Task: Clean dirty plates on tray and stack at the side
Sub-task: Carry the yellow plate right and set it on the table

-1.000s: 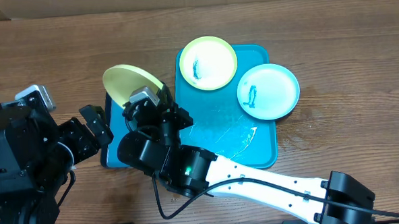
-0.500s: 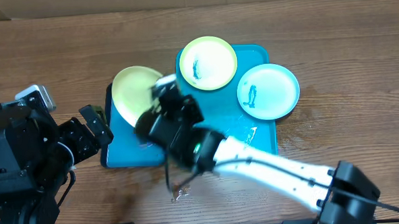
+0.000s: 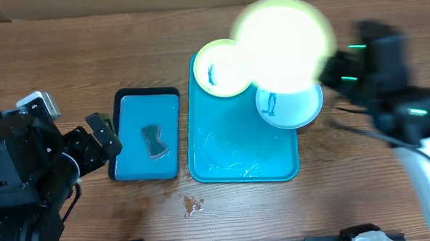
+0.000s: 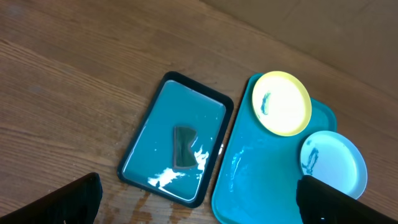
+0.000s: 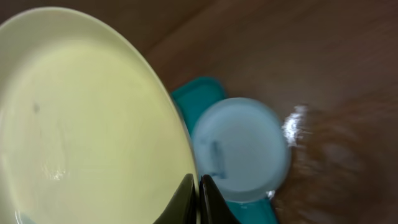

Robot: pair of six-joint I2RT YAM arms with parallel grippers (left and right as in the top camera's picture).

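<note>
I go on carrying the yellow-green plate in my right gripper point(image 3: 281, 45) to the wood point(image 3: 349, 145) beside the turquoise tray until the plate rests there, because the plate looks clean and that wood is free.
My right gripper point(image 3: 329, 68) is shut on the rim of a clean-looking yellow-green plate point(image 3: 284, 41) and holds it high over the tray's far right corner; the pinch shows in the right wrist view point(image 5: 199, 199), with the plate point(image 5: 93, 124) filling the left. A second yellow-green plate point(image 3: 223, 68) with a dark smear lies on the turquoise tray point(image 3: 237, 134). A light blue smeared plate point(image 3: 294, 106) overhangs the tray's right rim. My left gripper point(image 4: 199, 208) is open and empty, high over the table at the left.
A smaller dark-rimmed blue tray point(image 3: 131, 117) with a grey sponge point(image 3: 152, 140) stands left of the turquoise tray. The turquoise tray's floor is wet. A small puddle point(image 3: 193, 205) lies on the wood in front.
My right arm swung from over the small dark-rimmed tray to the right side, carrying the yellow-green plate up and across. The sponge is now uncovered. The left arm has not moved.
</note>
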